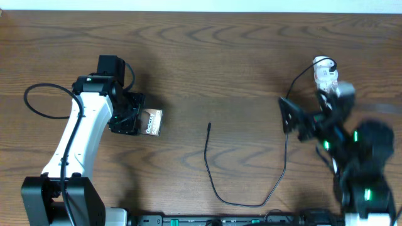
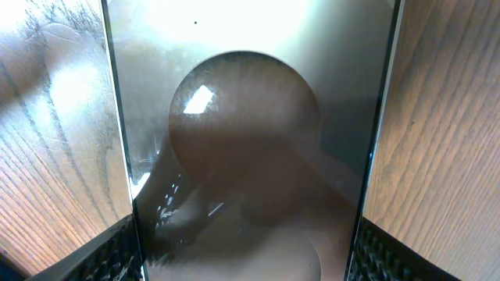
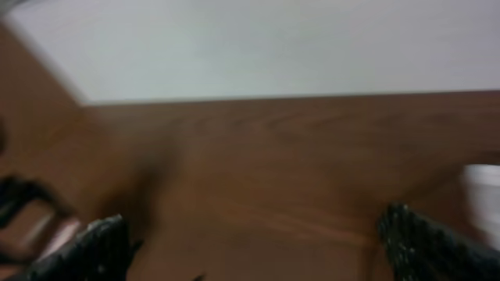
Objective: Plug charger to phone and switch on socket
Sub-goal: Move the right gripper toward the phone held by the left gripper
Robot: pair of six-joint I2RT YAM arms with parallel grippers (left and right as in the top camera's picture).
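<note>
The phone's Galaxy end is sticking out clear of my left gripper, so my right gripper goes on moving toward that end until its fingers grip it.
The phone is held above the wooden table at left, its "Galaxy" text showing. My left gripper is shut on its left end. In the left wrist view the phone's dark glossy face fills the frame, and both fingers of the left gripper press its silvery edges. The charger's black cable curves across the middle, with its free tip right of the phone. The white socket lies at far right, partly hidden by my right arm. My right gripper is open and empty, blurred.
The table's far edge meets a pale wall. A black rail runs along the front edge. The left arm's black cable loop hangs at far left. A white shape shows at the right edge of the right wrist view.
</note>
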